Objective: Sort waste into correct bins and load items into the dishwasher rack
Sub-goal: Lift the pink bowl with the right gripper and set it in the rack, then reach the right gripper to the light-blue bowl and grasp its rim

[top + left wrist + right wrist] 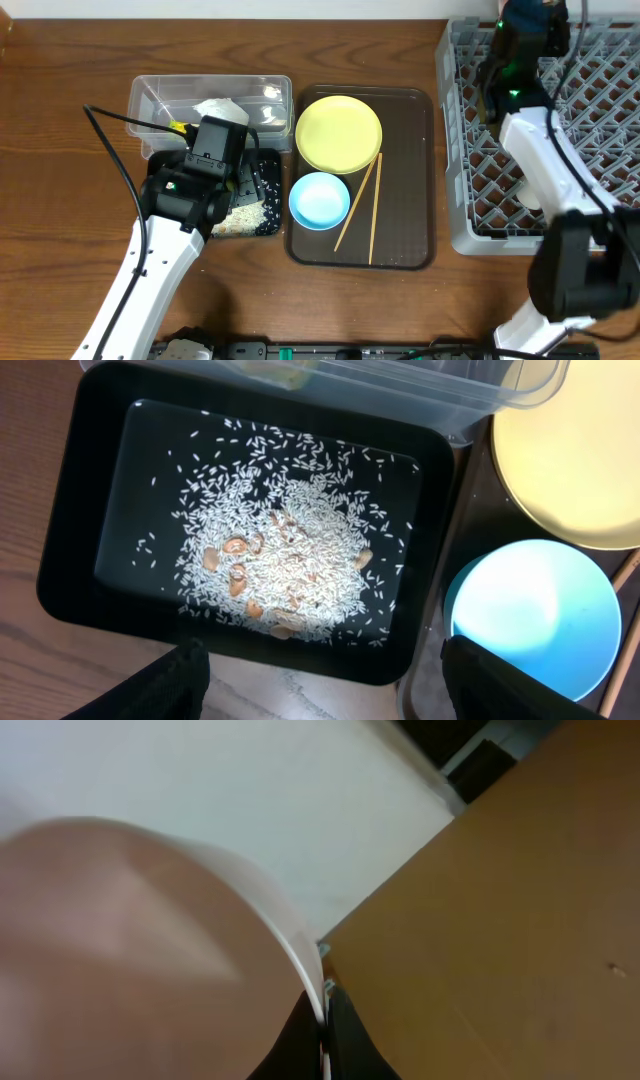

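Note:
I go on lowering the pink bowl with my right gripper until the bowl stands among the grey rack's pegs [470, 74], because the grey rack's far corner [464, 46] by the brown tray is open.
My left gripper [212, 160] [330, 695] is open and empty, hovering over the near edge of the black tray-bin [268, 200] [70, 550]. Loose rice [290, 550] with a few tan bits lies in that bin. The clear tub [150, 95] [430, 385] behind it holds a crumpled white tissue [220, 107]. The yellow plate [338, 133] [575, 470], light-blue bowl [319, 200] [535, 615] and chopsticks [365, 205] lie on the brown tray. My right gripper [510, 50] [325, 1040] is over the grey rack [590, 140], shut on the rim of a pink bowl [120, 940].
The brown serving tray [410, 180] lies between the bins and the rack. A black cable [120, 170] runs from the left arm across the table. The right arm's white link [540, 160] lies over the rack. The wrapper and the cup are out of view.

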`<act>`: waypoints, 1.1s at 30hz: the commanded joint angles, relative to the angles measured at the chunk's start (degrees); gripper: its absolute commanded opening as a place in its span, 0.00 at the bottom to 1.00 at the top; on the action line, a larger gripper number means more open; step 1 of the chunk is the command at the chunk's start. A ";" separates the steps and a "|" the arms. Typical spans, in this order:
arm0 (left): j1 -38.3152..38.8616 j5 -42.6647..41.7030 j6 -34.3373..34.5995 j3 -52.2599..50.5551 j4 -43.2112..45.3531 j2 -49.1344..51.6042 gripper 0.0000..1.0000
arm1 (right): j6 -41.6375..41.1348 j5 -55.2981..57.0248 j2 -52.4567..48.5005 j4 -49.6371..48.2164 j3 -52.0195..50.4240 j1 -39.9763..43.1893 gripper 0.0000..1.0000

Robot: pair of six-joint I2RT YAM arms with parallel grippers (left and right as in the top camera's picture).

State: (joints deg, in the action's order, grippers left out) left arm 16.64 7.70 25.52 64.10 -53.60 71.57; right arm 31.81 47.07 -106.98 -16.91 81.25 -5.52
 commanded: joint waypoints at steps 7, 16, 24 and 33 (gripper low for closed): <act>-0.24 0.28 0.52 -0.22 -0.15 0.24 0.77 | 2.97 -0.17 -8.92 -3.63 0.55 0.44 0.01; -0.24 0.28 0.52 -0.22 -0.13 0.24 0.77 | 1.38 -0.20 -11.47 -3.67 0.55 -0.02 0.01; -0.24 0.28 0.52 -0.22 -0.13 0.24 0.77 | -0.79 -1.07 -11.54 -0.42 0.52 -1.38 0.01; -0.24 0.28 0.52 -0.22 -0.15 0.24 0.77 | -7.65 -0.98 -11.56 6.71 0.48 -2.80 0.01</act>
State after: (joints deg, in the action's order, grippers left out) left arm 16.64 7.68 25.52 64.10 -53.60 71.57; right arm 27.11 46.04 -118.43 -12.16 81.45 -7.25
